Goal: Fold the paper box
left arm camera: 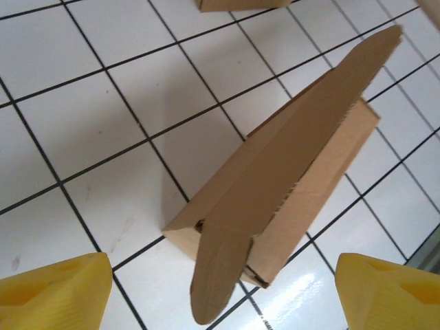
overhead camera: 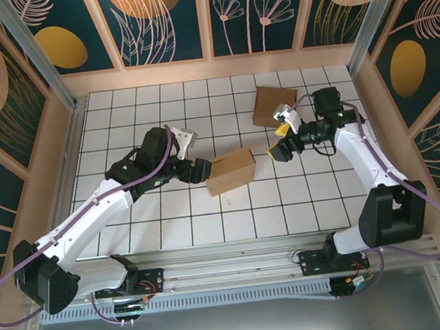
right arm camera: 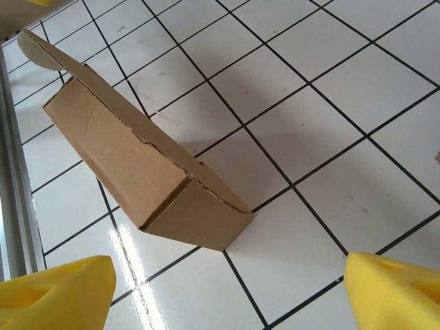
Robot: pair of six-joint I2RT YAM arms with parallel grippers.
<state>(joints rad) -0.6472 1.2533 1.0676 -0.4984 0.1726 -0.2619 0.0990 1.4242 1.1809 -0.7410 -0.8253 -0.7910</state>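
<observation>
I can see the lid flap's rounded tab [left arm camera: 221, 271] sticking out past the box's end, so my left gripper should pinch that tab [left arm camera: 214, 292] and fold it at its crease before closing the lid.
The brown paper box [overhead camera: 232, 170] stands on the white gridded table [overhead camera: 159, 100] near its middle, its long lid flap lifted and ajar. My left gripper [overhead camera: 199, 169] sits just to the box's left, open. In the left wrist view the box [left arm camera: 323, 172] lies ahead, and its rounded lid tab [left arm camera: 216, 275] juts out between my wide-apart yellow fingertips [left arm camera: 58, 289] without touching them. Right of the box, my right gripper [overhead camera: 278, 144] is open and a short gap away. In the right wrist view the box [right arm camera: 130, 158] lies beyond my open gripper [right arm camera: 230, 278], with bare tile between the fingers.
A second, closed cardboard [overhead camera: 274, 105] box lies at the back right, close behind my right gripper. Wooden walls enclose the table on three sides. A metal rail [overhead camera: 229, 258] runs along the near edge by the arm bases.
</observation>
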